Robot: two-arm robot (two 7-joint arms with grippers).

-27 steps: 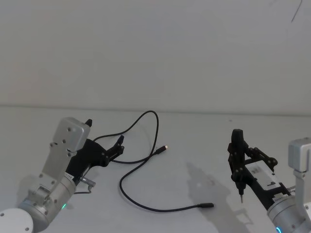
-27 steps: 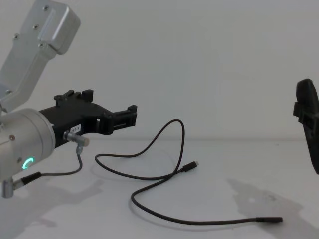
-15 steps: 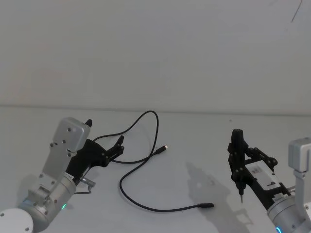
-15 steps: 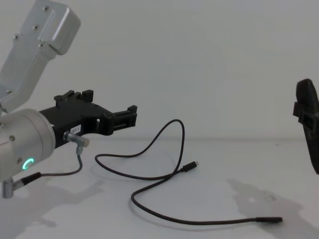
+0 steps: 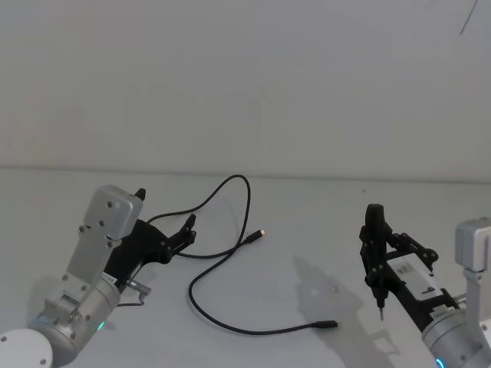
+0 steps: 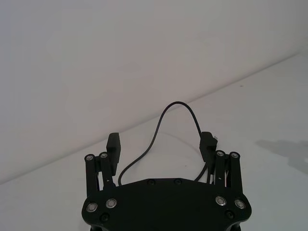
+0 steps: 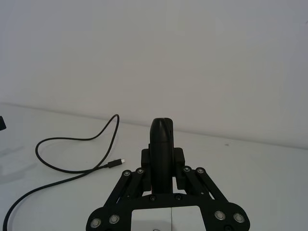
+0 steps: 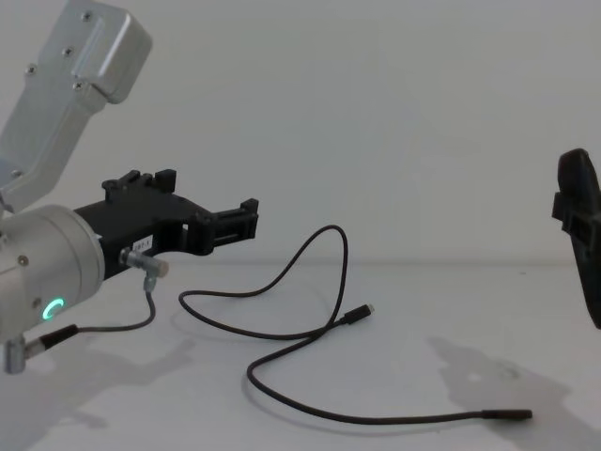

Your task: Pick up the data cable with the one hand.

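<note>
My gripper will lift the data cable close behind the front plug (image 8: 507,414), and the plug should stick out nearly straight because the data cable's loop (image 8: 331,228) arches up by itself.
The data cable (image 5: 191,290) is a thin black cord lying in loose loops on the white table, also seen in the chest view (image 8: 342,272). One plug (image 5: 325,325) lies toward the front right, and the silver-tipped plug (image 7: 114,164) rests mid-table. My left gripper (image 5: 189,229) hovers over the cable's left end, boxy and black, open with nothing held (image 8: 246,218). From the left wrist, the cable (image 6: 179,103) arches just ahead of the spread fingers (image 6: 114,144). My right gripper (image 5: 374,218) stays apart on the right, shut (image 7: 162,126).
A short grey wire (image 8: 141,315) with silver connectors hangs from the left arm's wrist. The white table (image 5: 307,222) meets a plain white wall behind. The right gripper (image 8: 580,225) stands at the chest view's right edge.
</note>
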